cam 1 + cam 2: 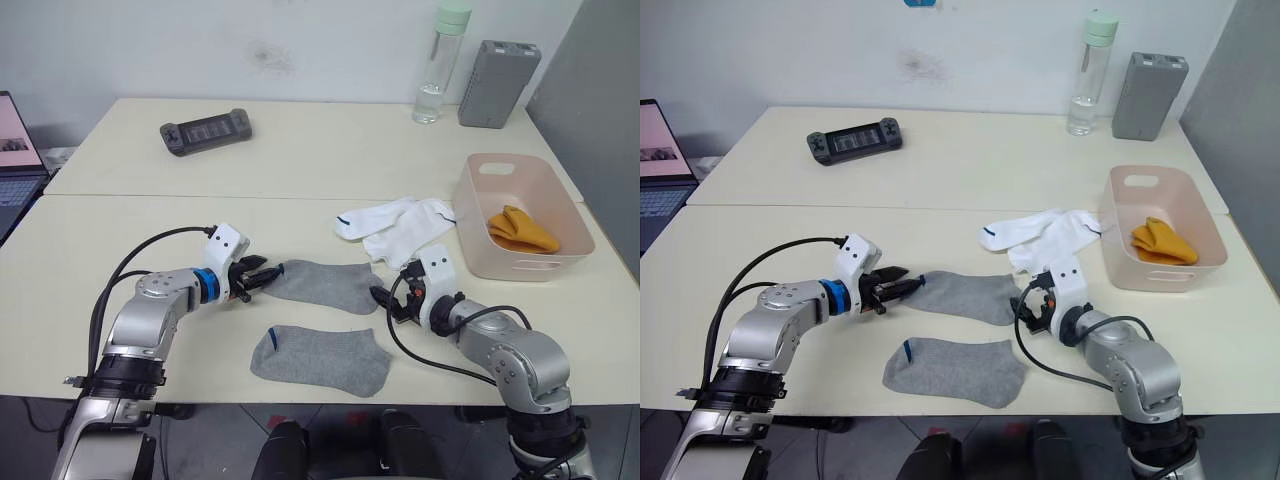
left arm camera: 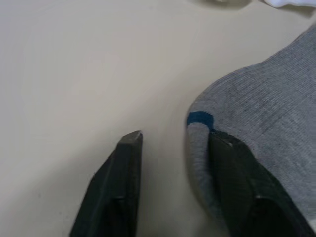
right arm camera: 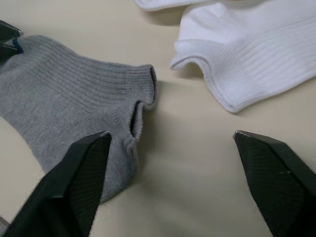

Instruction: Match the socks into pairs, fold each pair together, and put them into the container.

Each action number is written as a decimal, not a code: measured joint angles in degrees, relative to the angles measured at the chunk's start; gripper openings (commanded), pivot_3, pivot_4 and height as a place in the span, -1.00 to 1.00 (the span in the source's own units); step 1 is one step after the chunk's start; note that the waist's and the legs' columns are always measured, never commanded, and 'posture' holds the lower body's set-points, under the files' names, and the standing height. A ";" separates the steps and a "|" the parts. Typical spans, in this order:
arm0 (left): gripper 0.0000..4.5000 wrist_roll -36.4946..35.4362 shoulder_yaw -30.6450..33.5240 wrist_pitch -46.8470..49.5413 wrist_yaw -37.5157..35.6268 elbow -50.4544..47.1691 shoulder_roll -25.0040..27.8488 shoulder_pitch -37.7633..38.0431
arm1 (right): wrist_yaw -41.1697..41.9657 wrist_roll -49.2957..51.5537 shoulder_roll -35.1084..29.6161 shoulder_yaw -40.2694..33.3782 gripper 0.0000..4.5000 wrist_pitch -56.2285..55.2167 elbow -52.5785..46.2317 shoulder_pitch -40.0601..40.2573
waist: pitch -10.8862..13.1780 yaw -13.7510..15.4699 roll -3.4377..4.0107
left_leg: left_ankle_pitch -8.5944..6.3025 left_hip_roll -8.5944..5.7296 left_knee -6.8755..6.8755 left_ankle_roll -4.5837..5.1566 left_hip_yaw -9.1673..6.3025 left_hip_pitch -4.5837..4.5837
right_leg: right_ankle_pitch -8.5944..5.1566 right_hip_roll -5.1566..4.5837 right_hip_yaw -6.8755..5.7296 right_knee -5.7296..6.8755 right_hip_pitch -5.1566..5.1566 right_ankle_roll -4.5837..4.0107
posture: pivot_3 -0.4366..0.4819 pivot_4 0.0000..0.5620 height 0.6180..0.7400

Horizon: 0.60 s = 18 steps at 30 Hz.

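The grey socks lie parallel and are the same length, so the upper grey sock (image 1: 325,286) will cover the lower one (image 1: 322,360) when the robot carries it over.
Two grey socks lie flat near the table's front: one (image 1: 325,285) between my grippers, the other (image 1: 320,360) closer to the front edge. My left gripper (image 1: 266,274) is open at the upper grey sock's blue-marked end (image 2: 199,118), with one finger (image 2: 224,148) over its edge. My right gripper (image 1: 385,300) stands wide open at that sock's cuff (image 3: 143,94), one finger (image 3: 84,168) touching the fabric. Two white socks (image 1: 400,225) lie overlapped just beyond. The pink container (image 1: 475,235) at the right holds a folded orange pair (image 1: 522,230).
At the back of the table are a handheld game console (image 1: 205,130), a clear water bottle (image 1: 440,70) and a grey box (image 1: 497,70). A laptop (image 1: 15,140) sits off the left edge. A wall panel stands at the right.
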 measured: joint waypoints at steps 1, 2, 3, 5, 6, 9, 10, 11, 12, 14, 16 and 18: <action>-0.62 -0.03 -0.05 0.01 -0.16 -0.04 -0.15 0.01 | 0.11 -0.15 0.43 0.38 0.30 -0.39 0.44 -0.06 | 0.00 -0.01 0.00 | 0.00 0.00 0.00 0.00 0.00 0.00 | 0.00 0.00 0.00 0.00 0.00 0.00 | -0.05 -0.47 1.00; -0.74 -0.06 -0.11 0.01 -0.29 -0.10 -0.28 0.03 | 0.19 -0.33 0.74 0.69 0.16 -0.65 0.74 -0.06 | 0.00 -0.01 0.00 | 0.00 0.00 0.00 0.00 0.00 0.00 | 0.00 0.00 0.00 0.00 0.00 0.00 | -0.05 -0.47 1.00; -0.87 -0.16 -0.15 0.07 -0.55 -0.36 -0.44 0.25 | 0.30 -0.45 1.02 1.12 0.00 -1.04 1.20 -0.13 | 0.00 -0.02 0.00 | 0.00 0.00 0.00 0.00 0.00 0.00 | 0.00 0.00 0.00 0.00 0.00 0.00 | -0.05 -0.47 1.00; -1.00 -0.43 -0.10 0.15 -0.71 -0.77 -0.58 0.60 | 0.37 -0.47 1.46 1.61 -0.32 -1.17 1.60 -0.25 | 0.00 -0.03 0.00 | 0.00 0.01 0.00 0.00 -0.01 0.00 | 0.00 0.00 0.00 0.00 0.00 0.00 | -0.05 -0.47 1.00; -1.00 -0.56 -0.02 0.22 -0.70 -0.91 -0.61 0.67 | 0.39 -0.47 1.92 1.72 -0.47 -1.18 1.81 -0.38 | 0.00 -0.03 0.00 | 0.00 0.02 0.00 0.00 -0.02 0.01 | 0.00 0.00 -0.01 0.01 0.00 0.00 | -0.05 -0.47 1.00; -1.00 -0.74 0.04 0.38 -0.68 -1.32 -0.65 0.95 | 0.45 -0.47 2.24 1.93 -0.96 -1.22 1.89 -0.52 | 0.00 -0.03 0.00 | 0.00 0.01 0.00 0.00 -0.01 0.00 | 0.00 0.00 0.00 0.01 0.00 0.00 | -0.05 -0.47 1.00; -1.00 -0.85 0.19 0.56 -0.64 -1.77 -0.65 1.24 | 0.51 -0.46 2.32 2.06 -0.98 -1.22 1.90 -0.56 | 0.00 -0.04 0.00 | 0.00 0.01 0.00 0.00 0.00 0.00 | 0.00 0.00 0.01 0.00 0.00 0.00 | -0.05 -0.47 1.00; -1.00 -1.00 0.42 0.81 -0.63 -2.57 -0.68 1.78 | 0.59 -0.43 2.33 2.19 -0.98 -1.22 1.90 -0.67 | 0.00 -0.04 0.00 | 0.00 0.01 0.00 0.00 0.00 -0.01 | 0.00 0.00 0.01 0.00 -0.01 0.00 | -0.05 -0.47 1.00; -1.00 -1.50 0.61 1.27 -0.61 -3.20 -0.68 2.27 | 0.72 -0.35 2.31 2.17 -0.98 -1.21 1.89 -0.81 | 0.00 -0.04 0.00 | 0.00 0.01 0.00 0.00 0.00 -0.01 | 0.00 0.00 0.00 -0.01 -0.01 0.00 | -0.05 -0.47 1.00; -1.00 -3.01 1.11 2.71 -0.76 -5.12 -0.69 3.45 | 1.28 0.37 2.08 1.53 -0.98 -0.95 1.16 -0.97 | 0.00 -0.05 0.00 | 0.00 0.02 -0.01 0.00 -0.02 -0.03 | 0.00 0.00 0.00 0.00 -0.03 0.00 | -0.05 -0.47 1.00; -1.00 -5.12 2.51 5.02 -0.87 -7.66 -0.67 4.77 | 1.72 1.98 1.91 0.01 -0.98 0.47 -0.90 -1.28 | 0.00 -0.05 0.00 | 0.00 0.03 -0.01 0.00 -0.04 -0.06 | 0.00 0.00 -0.01 0.00 -0.05 0.00 | -0.05 -0.47 1.00; -1.00 -8.22 4.59 8.28 -0.91 -12.04 -0.30 6.45 | 2.50 5.37 1.56 -3.33 -0.98 3.64 -4.76 -1.96 | 0.00 -0.05 0.00 | 0.00 0.04 0.00 0.00 -0.04 -0.05 | 0.00 0.00 -0.01 0.00 -0.04 0.00 | -0.05 -0.47 1.00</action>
